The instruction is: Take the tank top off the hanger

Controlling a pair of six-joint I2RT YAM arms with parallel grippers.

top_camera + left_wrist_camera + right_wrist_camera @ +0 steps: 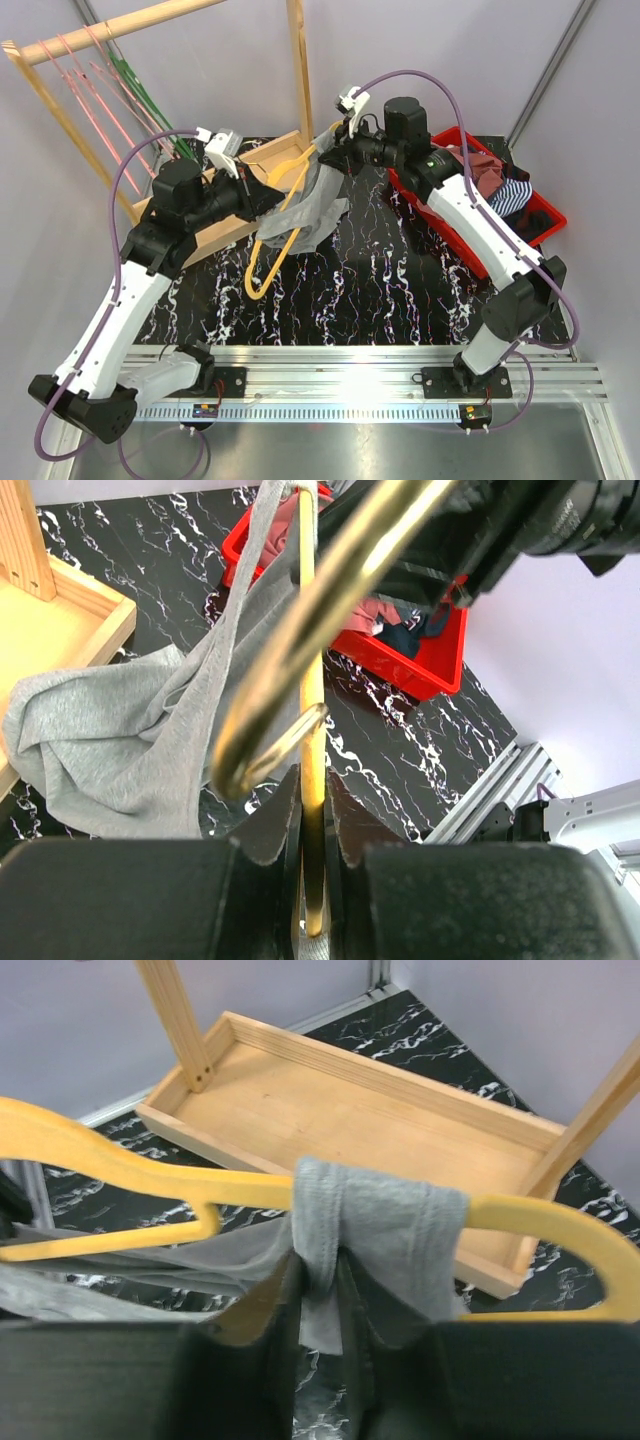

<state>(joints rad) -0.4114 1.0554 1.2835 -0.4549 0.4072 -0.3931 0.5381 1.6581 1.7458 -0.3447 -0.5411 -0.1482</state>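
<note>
The strap is still wrapped around the hanger's arm. My right gripper should therefore pull it off the curved end while my left gripper tilts the hanger up and out of the way.
A grey tank top hangs on a yellow hanger held above the black marble table. My left gripper is shut on the hanger's bar, with the metal hook just in front of the fingers. My right gripper is shut on the tank top's strap, which loops over the hanger's arm. The rest of the top drapes down to the left in the left wrist view.
A wooden rack with a tray base stands at the back left, with hangers on its rail. A red bin of clothes sits at the right. The tray lies just beyond the hanger in the right wrist view.
</note>
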